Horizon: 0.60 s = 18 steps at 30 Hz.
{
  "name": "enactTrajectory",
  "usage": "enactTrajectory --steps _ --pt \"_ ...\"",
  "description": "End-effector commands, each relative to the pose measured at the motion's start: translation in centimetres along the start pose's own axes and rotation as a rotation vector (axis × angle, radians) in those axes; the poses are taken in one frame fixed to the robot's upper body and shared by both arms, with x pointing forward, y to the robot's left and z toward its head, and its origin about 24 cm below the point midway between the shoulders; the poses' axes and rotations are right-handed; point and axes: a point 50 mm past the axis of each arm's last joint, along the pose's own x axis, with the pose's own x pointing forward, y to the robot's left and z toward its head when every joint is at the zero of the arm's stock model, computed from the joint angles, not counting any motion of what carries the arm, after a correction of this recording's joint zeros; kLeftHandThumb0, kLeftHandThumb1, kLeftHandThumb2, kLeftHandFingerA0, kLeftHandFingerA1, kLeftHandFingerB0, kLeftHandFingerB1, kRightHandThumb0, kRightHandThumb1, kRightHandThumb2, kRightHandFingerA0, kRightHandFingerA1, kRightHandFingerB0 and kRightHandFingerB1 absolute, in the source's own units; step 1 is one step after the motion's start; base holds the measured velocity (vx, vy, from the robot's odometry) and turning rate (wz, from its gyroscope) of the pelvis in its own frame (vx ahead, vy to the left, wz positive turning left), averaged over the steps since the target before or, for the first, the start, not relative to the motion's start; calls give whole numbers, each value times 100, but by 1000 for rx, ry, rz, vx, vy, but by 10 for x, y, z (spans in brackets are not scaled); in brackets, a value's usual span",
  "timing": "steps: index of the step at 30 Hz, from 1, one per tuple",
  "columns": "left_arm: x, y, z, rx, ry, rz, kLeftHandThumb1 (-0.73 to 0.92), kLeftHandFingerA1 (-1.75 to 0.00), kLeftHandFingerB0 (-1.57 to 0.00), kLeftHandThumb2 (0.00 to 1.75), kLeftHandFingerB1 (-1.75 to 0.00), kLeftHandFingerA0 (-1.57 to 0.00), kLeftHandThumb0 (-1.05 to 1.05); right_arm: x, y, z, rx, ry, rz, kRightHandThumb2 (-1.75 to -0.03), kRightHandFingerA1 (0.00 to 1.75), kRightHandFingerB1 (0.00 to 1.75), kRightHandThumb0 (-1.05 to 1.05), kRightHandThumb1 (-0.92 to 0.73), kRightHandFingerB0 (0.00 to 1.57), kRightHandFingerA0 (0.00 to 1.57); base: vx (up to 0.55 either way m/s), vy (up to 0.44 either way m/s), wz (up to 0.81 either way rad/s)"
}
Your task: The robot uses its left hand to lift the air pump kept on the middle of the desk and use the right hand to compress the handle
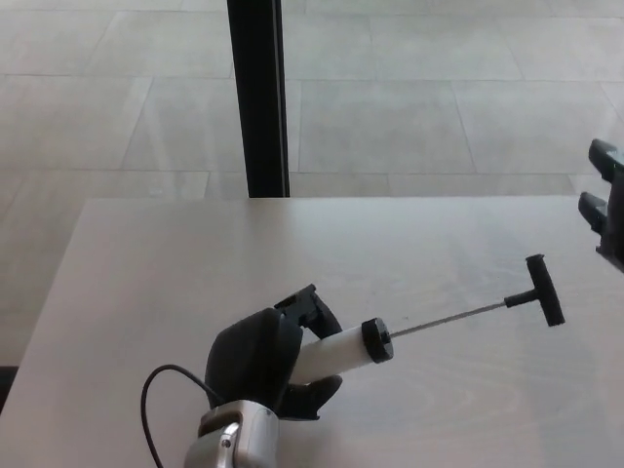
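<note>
The thin metal rod (pixel 447 320) goes straight into the black cap. The T-handle (pixel 546 291) will slide in nearly up to the cap when I push it.
The air pump (pixel 341 351) has a white barrel, a black cap, a thin metal rod and a black T-handle (pixel 544 290) pulled far out to the right. My left hand (pixel 268 359) is shut on the barrel's left end and holds the pump tilted, handle end higher, above the desk (pixel 146 283). My right hand (pixel 607 200) enters at the right edge, fingers apart, holding nothing. It is above and to the right of the T-handle, not touching it.
A black vertical post (pixel 258 97) stands beyond the desk's far edge over a tiled floor. A black cable (pixel 156 405) loops from my left wrist over the desk's near left part.
</note>
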Motion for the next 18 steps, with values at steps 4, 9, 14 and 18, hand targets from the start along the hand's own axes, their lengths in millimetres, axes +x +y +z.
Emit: enactTrajectory --steps 4,9,14,18 --pt "6 15 1 182 -117 13 57 -145 -100 118 -129 -120 -6 6 3 13 -14 23 17 -97 0 0 -101 -92 0 0 0 0 0" --pt "16 32 8 180 -127 65 56 -175 -77 119 -153 -88 -4 4 12 1 32 39 15 -89 0 0 -100 -92 0 0 0 0 0" --pt "24 42 16 159 -128 97 52 -175 -80 124 -156 -91 -5 -2 25 -18 51 94 26 -96 0 0 -100 -92 0 0 0 0 0" --pt "32 52 22 144 -160 138 49 -149 -104 120 -130 -127 -10 -6 42 -32 76 127 53 -92 0 0 -97 -92 0 0 0 0 0"
